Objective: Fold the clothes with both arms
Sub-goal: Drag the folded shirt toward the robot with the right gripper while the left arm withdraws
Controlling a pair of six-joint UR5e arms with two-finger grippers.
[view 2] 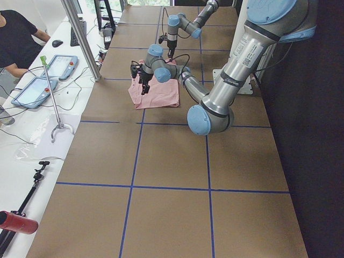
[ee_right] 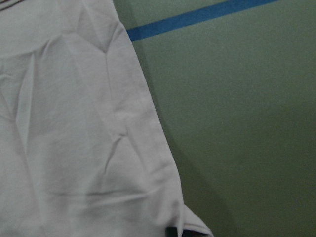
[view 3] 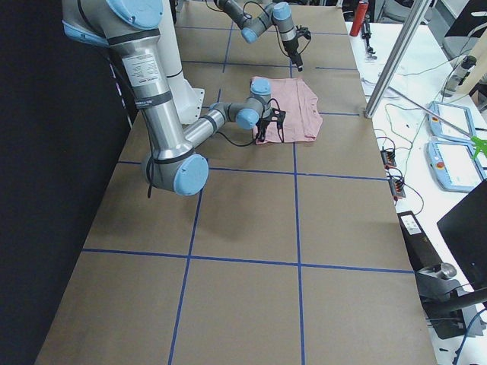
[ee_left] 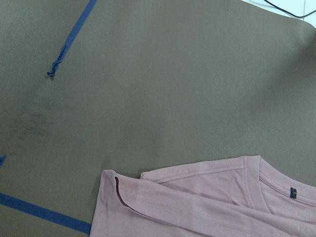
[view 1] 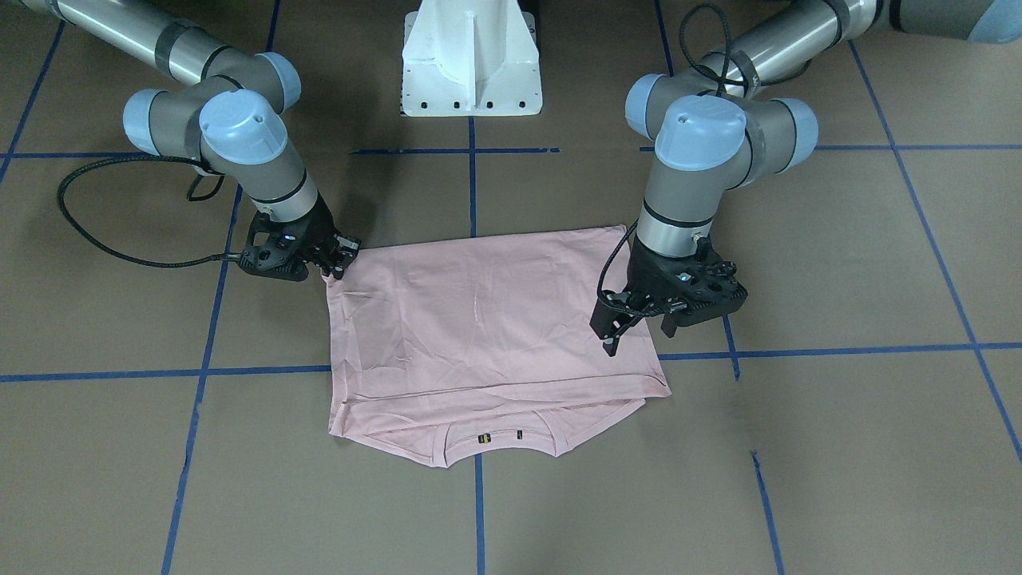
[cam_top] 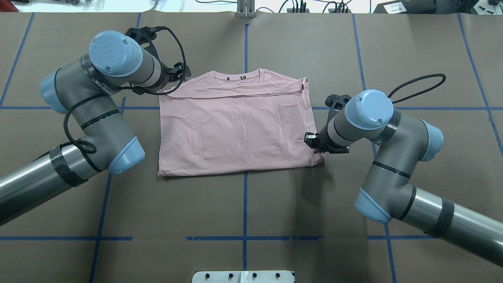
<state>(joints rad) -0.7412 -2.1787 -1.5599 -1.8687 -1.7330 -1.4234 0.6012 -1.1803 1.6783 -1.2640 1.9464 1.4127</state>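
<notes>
My gripper will swing the pale pink T-shirt (view 1: 489,316) around whole, fold kept, when it drags the T-shirt's corner, since the folded layer (view 1: 503,394) lies flat over the T-shirt's body.
The pale pink T-shirt (view 1: 479,319) (cam_top: 235,125) lies folded on the brown table, its collar (cam_top: 237,76) at the far edge and one layer laid back over the body. My left gripper (view 1: 639,331) (cam_top: 178,72) is open and empty, raised over the shirt's edge by the far left corner. My right gripper (view 1: 339,259) (cam_top: 311,140) sits low at the near right corner and appears shut on that corner, which peaks up toward it. Only the right wrist view shows any finger, a dark tip at the bottom edge. The left one has the shirt's shoulder (ee_left: 197,202) in it, the right one creased fabric (ee_right: 74,123).
The white pedestal (view 1: 471,72) stands at the robot's side of the table. Blue tape lines (cam_top: 245,204) grid the brown surface. Beside the table, a white bench (view 2: 32,123) carries tablets and cables, with a person (view 2: 16,37) seated by it and a metal post (view 2: 80,37) at its edge.
</notes>
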